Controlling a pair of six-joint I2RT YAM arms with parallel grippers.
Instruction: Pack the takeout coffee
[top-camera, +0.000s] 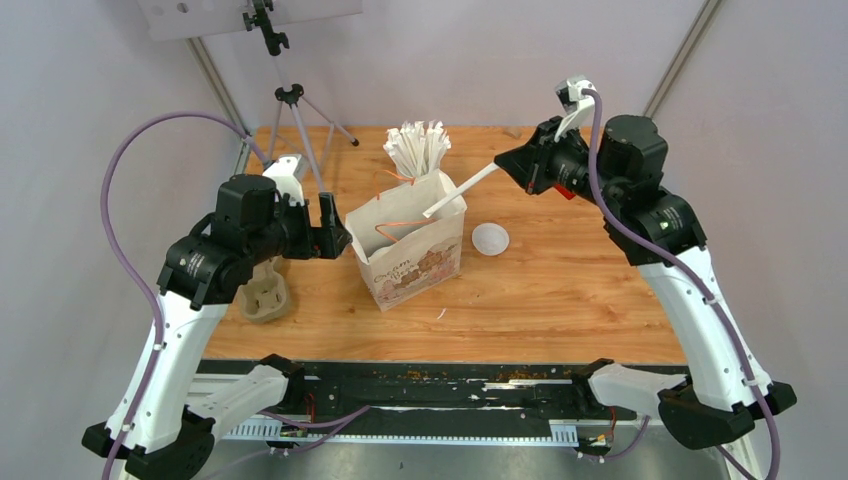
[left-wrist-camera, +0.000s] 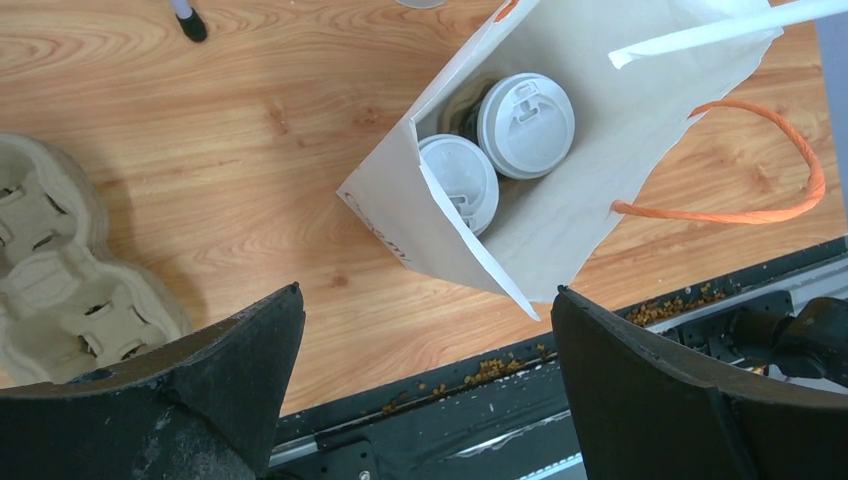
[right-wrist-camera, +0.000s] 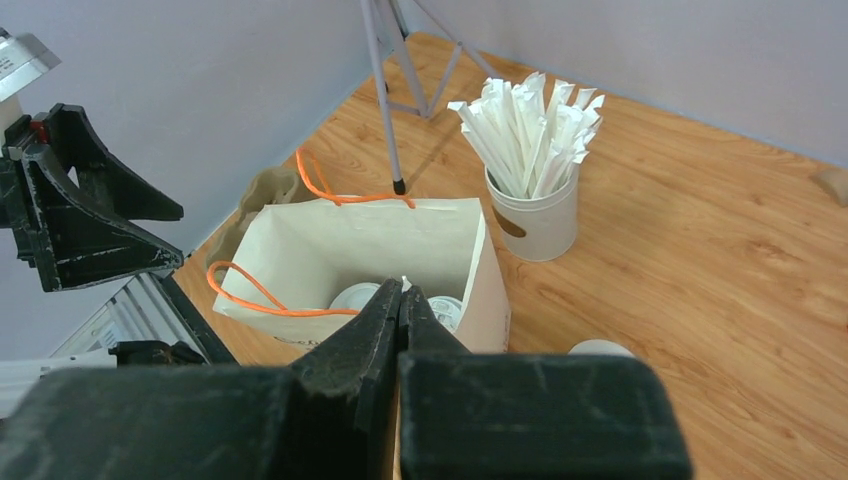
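My right gripper should feed the stick in next and let go at the bag's rim (top-camera: 457, 188), because the stick's loose end (top-camera: 429, 213) slants down over the bag's opening.
The takeout coffee stands inside the open beige paper bag (top-camera: 410, 255): two cups side by side, showing only their white lids (left-wrist-camera: 525, 125) (left-wrist-camera: 460, 182), which also peek out either side of my right fingers (right-wrist-camera: 355, 297) (right-wrist-camera: 447, 310). My left gripper (top-camera: 335, 235) hovers wide open just left of the bag (left-wrist-camera: 600, 190), with nothing between its jaws (left-wrist-camera: 428, 300). My right gripper (top-camera: 510, 163) is shut on a white paper-wrapped stick (top-camera: 462, 190) that slants down over the bag's mouth (left-wrist-camera: 720, 30). In the right wrist view its fingertips (right-wrist-camera: 402, 292) point at the bag (right-wrist-camera: 370, 235).
A white cup of wrapped sticks (top-camera: 418, 150) (right-wrist-camera: 535, 205) stands behind the bag. A small white round object (top-camera: 490, 238) lies to the bag's right. A beige pulp carrier (top-camera: 265, 292) (left-wrist-camera: 50, 270) sits under my left arm. A tripod (top-camera: 290, 95) stands at the back left.
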